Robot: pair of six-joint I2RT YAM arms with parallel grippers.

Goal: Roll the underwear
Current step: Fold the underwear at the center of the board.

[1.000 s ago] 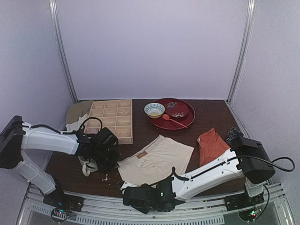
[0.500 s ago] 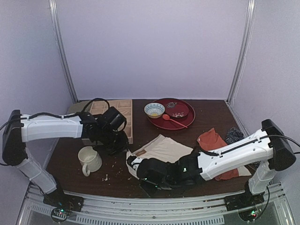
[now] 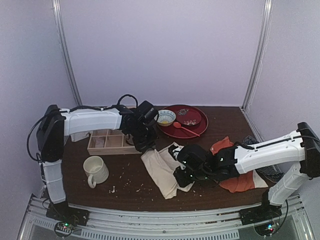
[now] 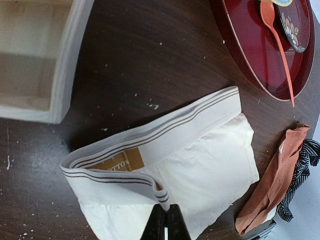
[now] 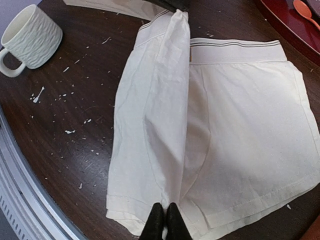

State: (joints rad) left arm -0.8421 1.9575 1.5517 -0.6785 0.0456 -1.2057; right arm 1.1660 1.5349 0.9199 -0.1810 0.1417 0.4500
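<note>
The underwear's fold [image 5: 171, 100] is tight from the waistband to the leg hem. My left gripper should continue to fold it across the underwear's flat half [image 5: 255, 110] until the ends of the waistband meet, and then let go.
The cream underwear [image 3: 161, 170] lies mid-table with one side lifted and folded over itself. My left gripper [image 3: 146, 146] is shut on the striped waistband fold [image 4: 165, 197], right beside the tan label [image 4: 117, 162]. My right gripper [image 3: 180, 175] is shut on the raised fabric ridge at the leg-hem end [image 5: 172, 197]. The ridge runs taut between the two grippers along the garment [image 5: 225, 125], and the part under it lies flat on the dark table.
A white mug [image 3: 96, 169] stands to the left, and a wooden compartment box [image 3: 112, 141] lies behind it. A red tray [image 3: 182, 131] with a bowl [image 3: 164, 117] and spoon sits at the back. An orange-red garment [image 3: 240, 181] and a striped cloth [image 3: 250, 142] lie under the right arm.
Both arms swung away from the near-left side toward the table's middle, pulling one side of the underwear up and over. The garment is now narrower and folded lengthwise.
</note>
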